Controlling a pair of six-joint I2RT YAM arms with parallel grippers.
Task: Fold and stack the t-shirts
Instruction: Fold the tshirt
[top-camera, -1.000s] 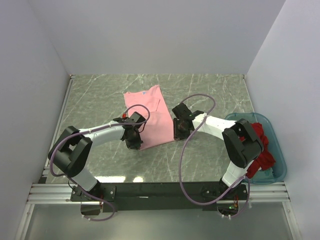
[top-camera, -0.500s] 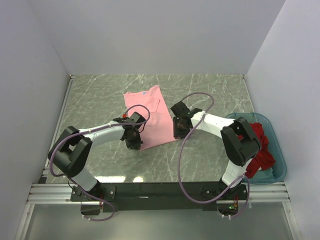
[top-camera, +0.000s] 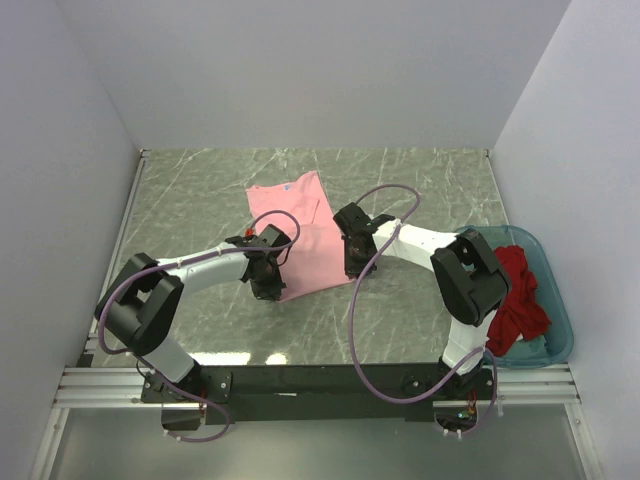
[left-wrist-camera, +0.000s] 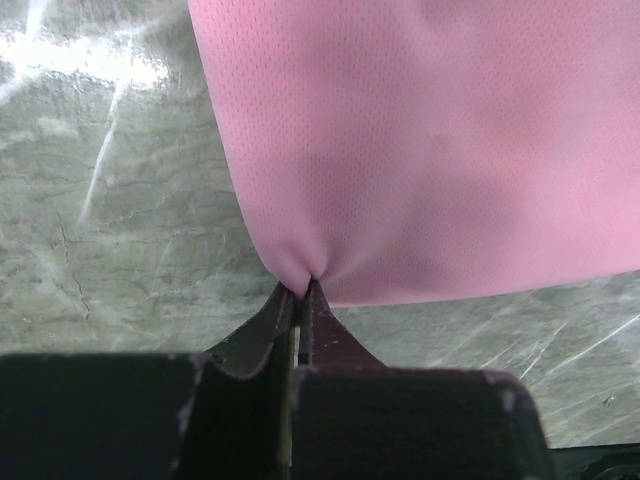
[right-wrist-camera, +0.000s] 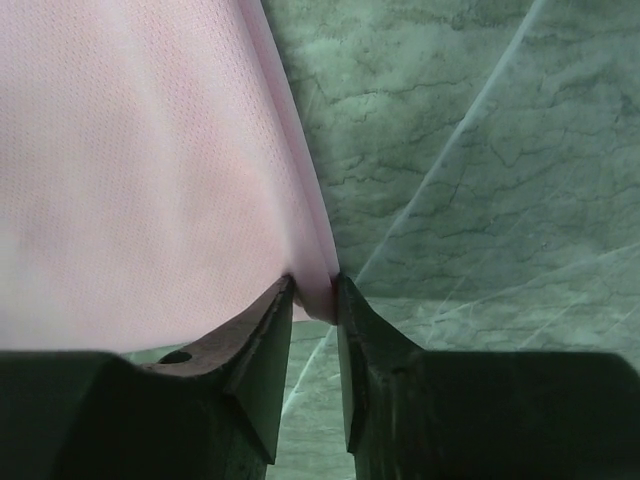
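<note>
The pink t-shirt's collar is far away, so my left gripper and my right gripper should pull the hem corners closer before they fold the hem to the collar.
The pink t-shirt lies folded lengthwise on the marble table, collar end far. My left gripper is shut on its near left corner; in the left wrist view the cloth puckers into the closed tips. My right gripper is at the near right corner, and in the right wrist view the doubled edge of the shirt is pinched between its tips. The red t-shirt lies crumpled in the tub at right.
The teal translucent tub stands at the table's right edge beside the right arm's base. White walls close off the back and both sides. A purple cable loops off each arm above the table.
My right gripper has shifted slightly left onto the shirt's near right corner and its jaws have narrowed onto the cloth. The left gripper and shirt have stayed put.
</note>
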